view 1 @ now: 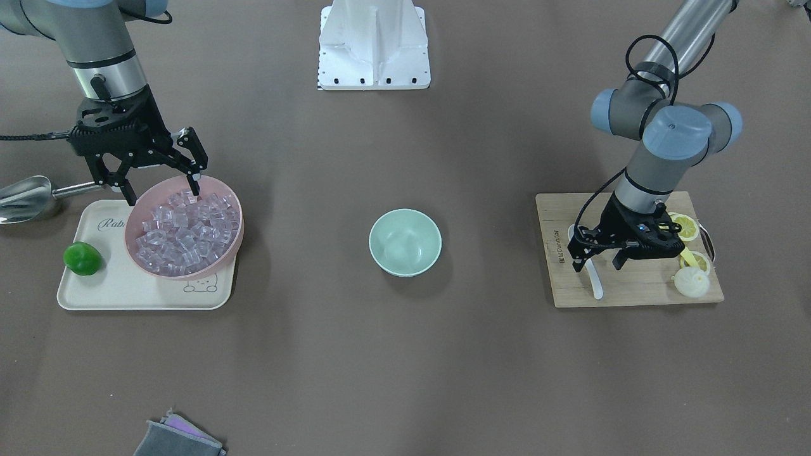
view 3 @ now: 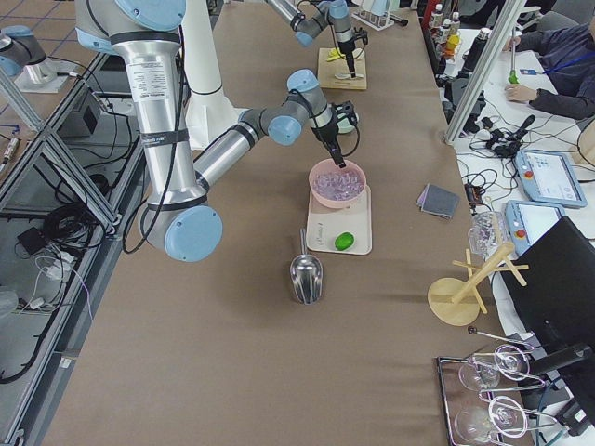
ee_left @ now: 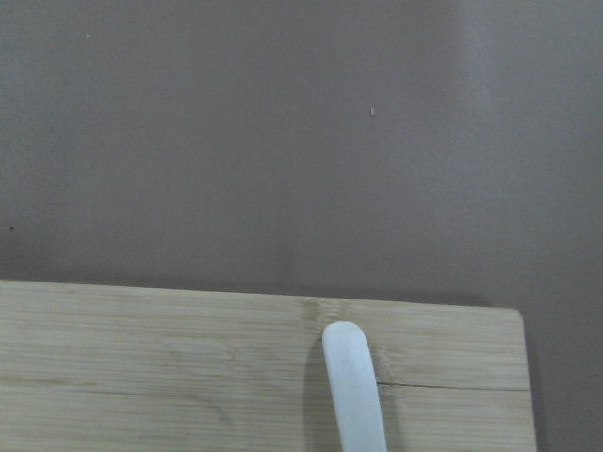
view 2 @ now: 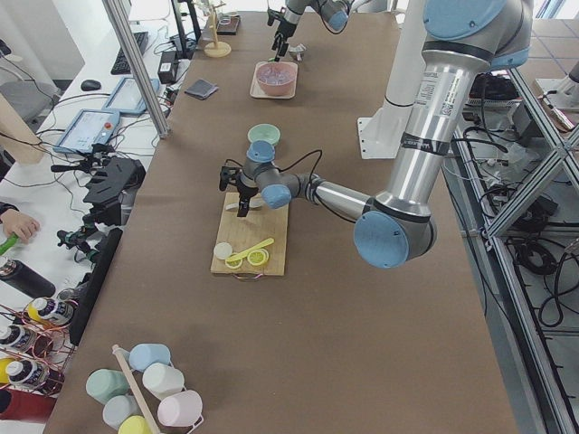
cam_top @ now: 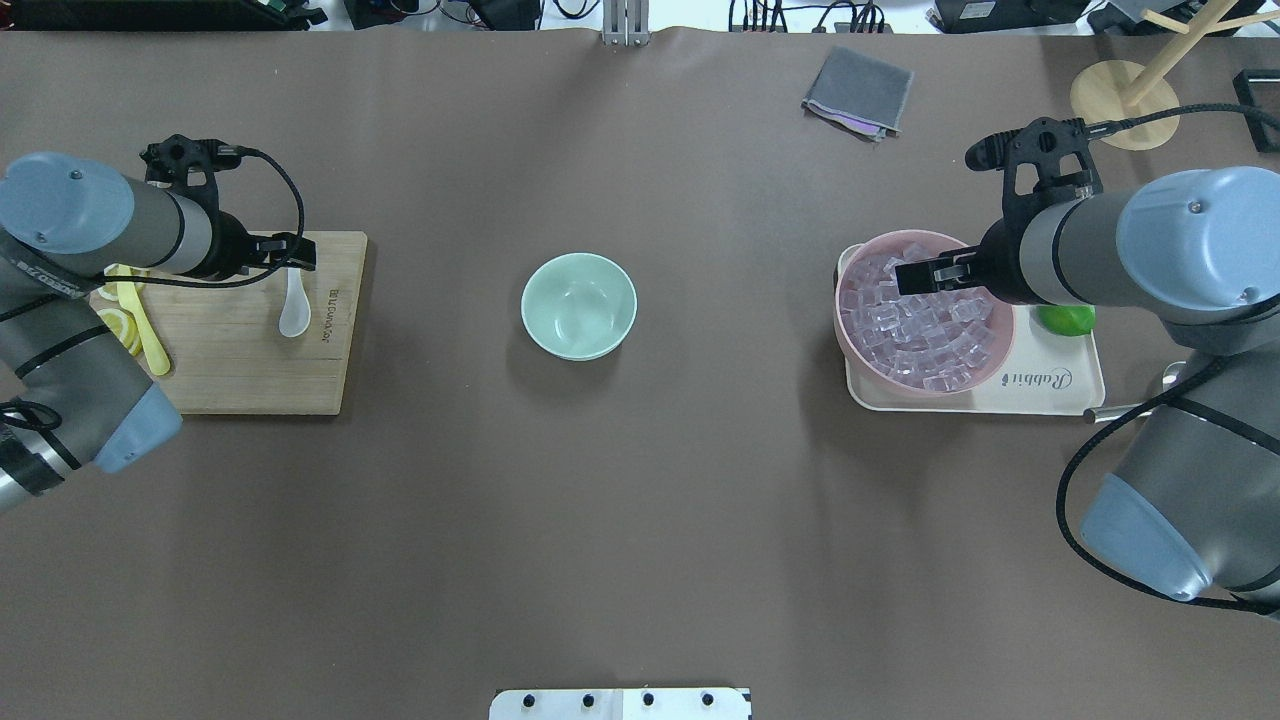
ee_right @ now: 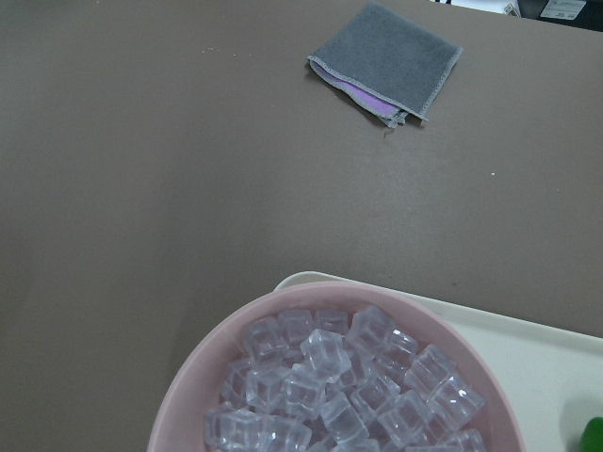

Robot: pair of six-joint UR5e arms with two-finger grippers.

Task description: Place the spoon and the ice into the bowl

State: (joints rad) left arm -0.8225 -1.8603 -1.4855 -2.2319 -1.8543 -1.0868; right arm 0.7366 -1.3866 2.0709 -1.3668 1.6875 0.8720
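Note:
I will lower the white spoon [view 1: 596, 284] in, and its handle will rest over the bowl's rim, since the spoon looks as long as the mint-green bowl [view 1: 405, 242] is wide.
The white spoon [view 1: 595, 282] lies on a wooden board [view 1: 633, 292]; its handle end shows in the left wrist view [ee_left: 353, 386]. My left gripper [view 1: 597, 261] is open, low over the spoon, with a finger on either side of the handle. The mint-green bowl [view 1: 405, 242] stands empty mid-table and also shows in the overhead view [cam_top: 578, 305]. Many clear ice cubes [view 1: 187, 231] fill a pink bowl [view 1: 236, 244]; they also show in the right wrist view [ee_right: 349, 395]. My right gripper [view 1: 163, 190] is open over the pink bowl's rim, holding nothing, one fingertip [view 1: 196, 185] just above the ice.
The pink bowl sits on a cream tray [view 1: 127, 292] with a green lime [view 1: 82, 258]. A metal scoop [view 1: 25, 196] lies beside the tray. Lemon slices [view 1: 687, 227], a yellow knife [view 1: 688, 257] and a white onion [view 1: 692, 282] share the board. A grey cloth [cam_top: 858, 90] lies far off.

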